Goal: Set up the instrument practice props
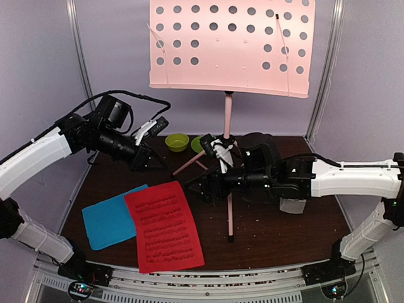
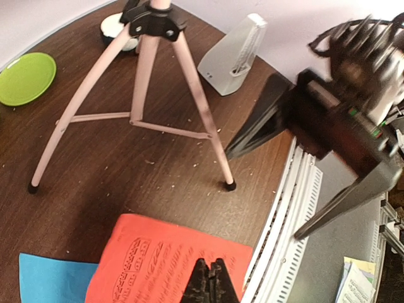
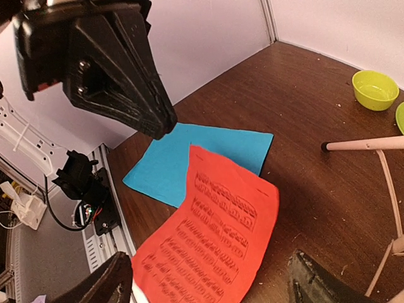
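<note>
Next, my left gripper pinches the red page's far edge first, because the red page lies partly over the cyan page [image 1: 134, 218] on my left gripper's side.
The pale pink perforated music stand [image 1: 230, 47] stands on its tripod legs [image 2: 142, 95] at the middle back. The red page [image 1: 164, 224] lies bowed near the front, overlapping the cyan page [image 1: 107, 221]. Both also show in the right wrist view, red [image 3: 214, 233] and cyan [image 3: 183, 154]. The white metronome [image 2: 233, 57] stands right of the tripod, mostly hidden under my right arm in the top view [image 1: 291, 205]. My left gripper [image 1: 146, 159] is shut and empty, above the red page [image 2: 151, 265]. My right gripper [image 1: 192, 187] is wide open and empty above the red page's far end.
Two lime-green dishes [image 1: 177, 142] sit at the back beside the tripod; one shows in the left wrist view [image 2: 25, 77]. A small white-and-dark bowl [image 2: 120, 28] sits behind the tripod hub. The table's front rail [image 1: 208, 287] runs close to the pages.
</note>
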`<state>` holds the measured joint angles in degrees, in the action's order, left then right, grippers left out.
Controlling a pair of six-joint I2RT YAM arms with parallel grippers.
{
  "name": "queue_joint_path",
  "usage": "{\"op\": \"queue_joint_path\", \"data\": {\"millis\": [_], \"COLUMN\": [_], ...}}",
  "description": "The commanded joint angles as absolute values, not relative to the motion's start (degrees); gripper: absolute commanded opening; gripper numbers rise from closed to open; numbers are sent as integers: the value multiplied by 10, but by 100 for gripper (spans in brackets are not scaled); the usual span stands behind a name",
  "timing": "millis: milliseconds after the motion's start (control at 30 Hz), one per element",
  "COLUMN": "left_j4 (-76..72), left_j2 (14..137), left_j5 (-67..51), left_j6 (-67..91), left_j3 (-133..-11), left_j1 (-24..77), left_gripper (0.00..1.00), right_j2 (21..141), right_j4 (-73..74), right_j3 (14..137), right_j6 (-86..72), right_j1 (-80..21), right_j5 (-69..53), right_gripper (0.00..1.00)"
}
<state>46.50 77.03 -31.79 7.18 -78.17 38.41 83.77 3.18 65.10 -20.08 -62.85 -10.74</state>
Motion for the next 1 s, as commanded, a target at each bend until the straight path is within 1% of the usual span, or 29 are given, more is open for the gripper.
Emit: {"op": "queue_joint_path", "data": {"millis": [0,67,100,167,200,267,300,367,467,500,600,700,800,900,967], "left_j4": [456,457,463,485,484,474,465,445,417,415,413,421,428,449,467], "left_j2": [766,763,761,757,754,752,751,746,750,756,772,819,883,937,969], "left_j5": [-334,-327,-305,-261,-263,-298,-313,-318,-336,-348,-363,-403,-456,-469,-462], "left_j6": [81,80,76,64,66,71,76,91,118,120,113,73,33,0,-23], "left_j3": [-802,-794,-788,-770,-752,-701,-676,-630,-562,-545,-523,-551,-598,-646,-679], "left_j1": [394,396,396,390,381,353,343,331,292,272,243,242,242,243,243], "left_gripper": [0,0,0,0,0,15,25,48,67,70,73,74,73,71,71], "right_j2": [886,907,914,906,893,867,860,853,858,862,892,921,947,975,993], "right_j4": [19,-9,-7,19,13,3,12,34,50,55,91,101,100,86,74], "right_j3": [674,670,676,683,670,642,634,623,610,613,638,659,671,672,670], "right_j6": [-174,-173,-174,-176,-180,-185,-183,-177,-166,-162,-149,-138,-123,-116,-114], "right_j1": [-644,-646,-646,-647,-647,-646,-647,-647,-655,-659,-674,-694,-717,-735,-741], "right_j5": [-82,-82,-81,-79,-78,-79,-82,-95,-109,-112,-115,-123,-123,-121,-117], "right_gripper": [85,84,83,83,83,83,84,83,81,80,79,73,64,50,43]}}
